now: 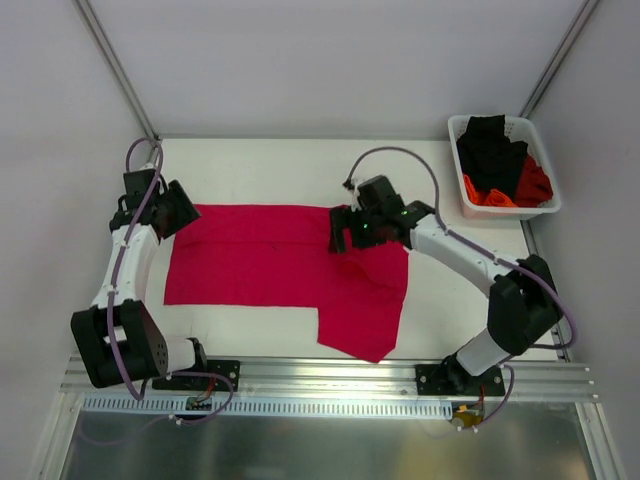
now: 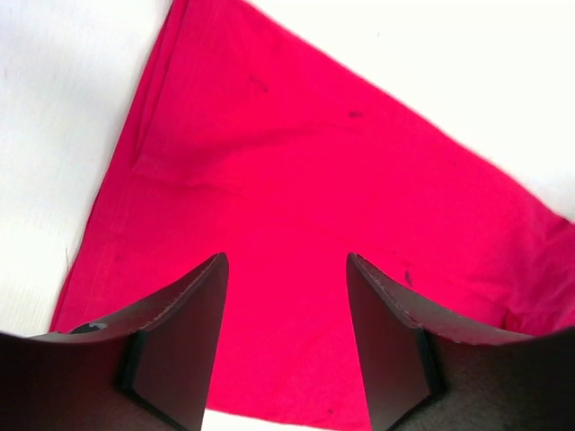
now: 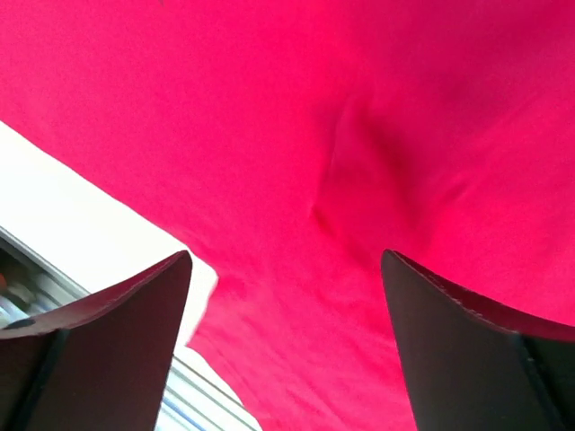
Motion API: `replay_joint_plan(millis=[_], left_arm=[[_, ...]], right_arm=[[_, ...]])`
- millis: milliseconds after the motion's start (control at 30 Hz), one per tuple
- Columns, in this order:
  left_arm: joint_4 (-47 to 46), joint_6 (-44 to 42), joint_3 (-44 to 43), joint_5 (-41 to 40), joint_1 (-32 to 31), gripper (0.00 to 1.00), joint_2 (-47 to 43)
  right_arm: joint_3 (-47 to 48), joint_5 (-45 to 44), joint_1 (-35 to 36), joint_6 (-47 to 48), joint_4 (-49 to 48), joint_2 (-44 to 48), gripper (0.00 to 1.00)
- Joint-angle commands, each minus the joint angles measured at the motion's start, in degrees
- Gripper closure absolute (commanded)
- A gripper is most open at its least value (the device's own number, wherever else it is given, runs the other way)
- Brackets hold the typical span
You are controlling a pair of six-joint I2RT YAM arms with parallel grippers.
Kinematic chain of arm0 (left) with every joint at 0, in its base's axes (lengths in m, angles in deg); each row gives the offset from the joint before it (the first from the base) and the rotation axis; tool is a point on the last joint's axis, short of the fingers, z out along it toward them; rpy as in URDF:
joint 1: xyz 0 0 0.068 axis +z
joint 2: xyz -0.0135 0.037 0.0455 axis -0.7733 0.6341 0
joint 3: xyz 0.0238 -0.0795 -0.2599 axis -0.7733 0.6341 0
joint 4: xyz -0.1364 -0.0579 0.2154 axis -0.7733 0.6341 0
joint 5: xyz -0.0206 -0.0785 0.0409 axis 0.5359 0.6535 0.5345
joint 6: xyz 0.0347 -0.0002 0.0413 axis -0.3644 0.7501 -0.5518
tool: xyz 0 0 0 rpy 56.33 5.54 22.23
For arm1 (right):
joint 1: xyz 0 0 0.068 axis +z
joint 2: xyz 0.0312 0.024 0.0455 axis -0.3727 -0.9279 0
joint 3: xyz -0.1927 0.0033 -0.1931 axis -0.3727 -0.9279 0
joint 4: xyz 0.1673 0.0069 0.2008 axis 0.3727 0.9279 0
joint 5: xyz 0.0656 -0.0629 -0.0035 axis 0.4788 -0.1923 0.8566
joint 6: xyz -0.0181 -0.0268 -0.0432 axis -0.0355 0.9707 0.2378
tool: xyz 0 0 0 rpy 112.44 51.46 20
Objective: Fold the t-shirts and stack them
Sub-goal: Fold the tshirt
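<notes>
The sleeve of the t-shirt reaches as far as the metal bar. I should move my right gripper to the t-shirt's far corner (image 1: 396, 250) by the basket and help my left gripper slide the t-shirt away.
A crimson-pink t-shirt (image 1: 280, 265) lies spread flat on the white table (image 1: 270, 170), with one part reaching down toward the front edge at the right (image 1: 365, 320). My left gripper (image 1: 187, 217) hovers at the shirt's far left corner. In the left wrist view it (image 2: 287, 260) is open above the cloth (image 2: 296, 180), with nothing between its fingers. My right gripper (image 1: 338, 232) hangs over the shirt's far edge near the middle. The right wrist view shows it (image 3: 286, 256) wide open above the wrinkled cloth (image 3: 359, 162), holding nothing.
A white plastic basket (image 1: 520, 120) stands at the far right corner, with a black shirt (image 1: 490, 150) and orange-red cloth (image 1: 535, 185) in it. A metal rail (image 1: 330, 375) runs along the table's near edge. Grey walls close in the back and both sides.
</notes>
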Motion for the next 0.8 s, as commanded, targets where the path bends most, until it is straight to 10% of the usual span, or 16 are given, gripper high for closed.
replay_joint_plan(millis=[0, 333, 767], left_arm=[[-0.55, 1.53, -5.53, 0.71, 0.10, 0.46, 5.00], [-2.39, 10.40, -9.84, -0.35, 0.01, 0.86, 15.90], [-2.83, 10.23, -12.65, -2.46, 0.10, 0.94, 23.81]], right_arm=[[8.98, -0.67, -6.89, -1.01, 0.99, 3.40, 0.14], [8.48, -6.81, -6.64, 0.30, -0.51, -5.48, 0.99], [-4.54, -6.29, 2.49, -4.18, -6.83, -4.86, 1.00]])
